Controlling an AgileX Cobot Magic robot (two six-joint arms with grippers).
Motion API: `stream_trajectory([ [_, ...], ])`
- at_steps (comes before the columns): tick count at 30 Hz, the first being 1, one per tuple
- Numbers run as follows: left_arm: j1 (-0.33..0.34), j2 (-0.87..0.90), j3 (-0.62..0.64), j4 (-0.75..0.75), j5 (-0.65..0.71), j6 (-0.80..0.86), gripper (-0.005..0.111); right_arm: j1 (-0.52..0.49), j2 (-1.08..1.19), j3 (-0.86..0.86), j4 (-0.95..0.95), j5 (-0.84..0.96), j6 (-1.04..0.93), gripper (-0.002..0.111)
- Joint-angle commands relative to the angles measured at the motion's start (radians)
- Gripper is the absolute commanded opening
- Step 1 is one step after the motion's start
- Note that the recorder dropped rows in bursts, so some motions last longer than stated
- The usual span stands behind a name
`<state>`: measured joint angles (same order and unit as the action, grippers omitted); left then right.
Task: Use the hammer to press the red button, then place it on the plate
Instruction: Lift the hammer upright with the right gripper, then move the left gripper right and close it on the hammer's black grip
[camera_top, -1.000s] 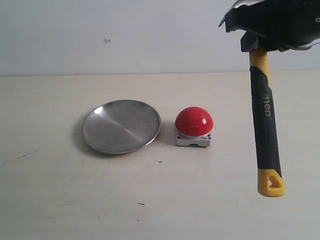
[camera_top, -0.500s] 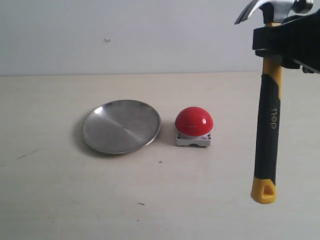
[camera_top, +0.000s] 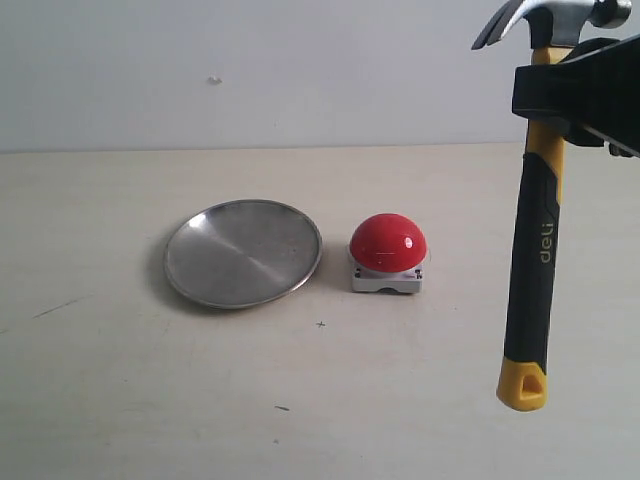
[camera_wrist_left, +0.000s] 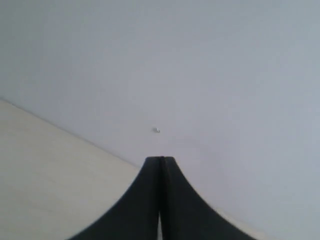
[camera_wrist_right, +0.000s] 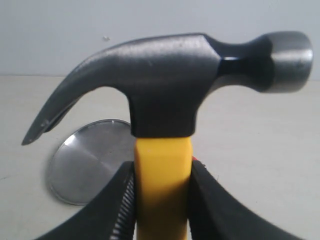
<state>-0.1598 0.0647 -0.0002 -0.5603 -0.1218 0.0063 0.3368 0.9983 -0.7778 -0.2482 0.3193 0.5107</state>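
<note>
The robot's right gripper is holding the hammer by its neck (camera_top: 549, 58) below the hammer's head, so next the left gripper takes the black handle (camera_top: 532, 255) before the red button is pressed.
The hammer (camera_top: 534, 230) hangs upright at the right of the exterior view, steel head up, yellow looped end just above the table. My right gripper (camera_top: 545, 95) is shut on the yellow neck just under the head (camera_wrist_right: 165, 75); its jaws press both sides of the neck (camera_wrist_right: 161, 190). The red button (camera_top: 388, 243) sits on its grey-white base at the table's middle, left of the hammer and apart from it. The steel plate (camera_top: 243, 252) lies left of the button. My left gripper (camera_wrist_left: 160, 162) is shut and holds nothing, with only wall and table behind it.
A pale wooden table (camera_top: 150, 400) meets a plain light wall (camera_top: 250, 70) at the back. Small dark specks mark the table in front of the plate. A sliver of red shows beside the right jaw in the right wrist view.
The right gripper has shifted right and up with the hammer; the handle now hangs nearly vertical and its yellow end has swung slightly left. Plate and button have not moved.
</note>
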Motion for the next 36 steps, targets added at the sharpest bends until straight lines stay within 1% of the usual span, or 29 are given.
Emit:
stream_trajectory([
  [1, 0.002, 0.008, -0.047, 0.109, -0.168, -0.135, 0.0, 0.0, -0.016, -0.007, -0.017, -0.069, 0.0, 0.0],
  [4, 0.002, 0.086, -0.171, 0.291, -0.191, -0.229, 0.0, 0.0, -0.016, -0.007, -0.017, -0.069, 0.0, 0.0],
  [6, 0.002, 0.156, -0.24, 0.396, -0.173, -0.314, 0.0, 0.0, -0.016, -0.007, -0.017, -0.069, 0.0, 0.0],
  [7, 0.002, 0.22, -0.289, 0.459, -0.154, -0.376, 0.0, 0.0, -0.016, -0.007, -0.017, -0.069, -0.002, 0.0],
  [9, -0.002, 0.327, -0.347, 0.602, -0.123, -0.468, 0.0, 0.0, -0.016, -0.007, -0.017, -0.069, -0.003, 0.0],
  [11, -0.023, 0.455, -0.386, 0.756, -0.118, -0.584, 0.0, 0.0, -0.016, -0.007, -0.017, -0.069, -0.005, 0.0],
  [13, -0.054, 0.576, -0.4, 0.922, -0.156, -0.736, 0.0, 0.0, -0.016, -0.007, -0.017, -0.069, -0.005, 0.0],
  [15, -0.101, 0.716, -0.401, 1.122, -0.262, -0.891, 0.005, 0.0, -0.016, -0.007, -0.017, -0.071, -0.005, 0.0],
  [16, -0.123, 0.775, -0.401, 1.193, -0.337, -0.942, 0.008, 0.0, -0.016, -0.007, -0.017, -0.071, -0.005, 0.0],
  [18, -0.179, 0.927, -0.41, 1.329, -0.507, -1.013, 0.02, 0.0, -0.016, -0.007, -0.017, -0.073, -0.005, 0.0],
  [19, -0.211, 1.003, -0.422, 1.363, -0.583, -1.014, 0.028, 0.0, -0.016, -0.007, -0.022, -0.073, -0.005, 0.0],
  [21, -0.281, 1.147, -0.453, 1.382, -0.683, -1.003, 0.043, 0.0, -0.016, -0.007, -0.022, -0.073, -0.005, 0.0],
  [22, -0.35, 1.278, -0.498, 1.382, -0.757, -0.951, 0.058, 0.0, -0.016, -0.007, -0.022, -0.075, -0.005, 0.0],
  [23, -0.378, 1.327, -0.52, 1.382, -0.778, -0.923, 0.064, 0.0, -0.016, -0.007, -0.02, -0.075, -0.005, 0.0],
  [24, -0.444, 1.437, -0.581, 1.382, -0.798, -0.888, 0.072, 0.0, -0.016, -0.007, -0.016, -0.075, -0.005, 0.0],
  [25, -0.47, 1.476, -0.608, 1.382, -0.798, -0.875, 0.074, 0.0, -0.016, -0.007, -0.016, -0.075, -0.005, 0.0],
  [26, -0.528, 1.565, -0.676, 1.382, -0.801, -0.871, 0.076, 0.0, -0.016, -0.007, -0.016, -0.075, -0.005, 0.0],
  [27, -0.553, 1.604, -0.703, 1.382, -0.8, -0.869, 0.076, 0.0, -0.016, -0.007, -0.015, -0.075, -0.003, 0.0],
  [28, -0.595, 1.667, -0.77, 1.382, -0.802, -0.869, 0.076, 0.0, -0.016, -0.007, -0.013, -0.075, -0.003, 0.0],
  [31, -0.656, 1.754, -0.896, 1.376, -0.802, -0.878, 0.076, 0.0, -0.016, -0.007, -0.013, -0.063, -0.003, 0.0],
  [34, -0.704, 1.791, -0.962, 1.312, -0.791, -0.876, 0.076, 0.0, -0.016, -0.007, -0.011, -0.061, -0.001, 0.0],
  [36, -0.731, 1.817, -1.006, 1.288, -0.751, -0.874, 0.076, 0.0, -0.016, -0.007, 0.007, -0.061, -0.001, 0.0],
])
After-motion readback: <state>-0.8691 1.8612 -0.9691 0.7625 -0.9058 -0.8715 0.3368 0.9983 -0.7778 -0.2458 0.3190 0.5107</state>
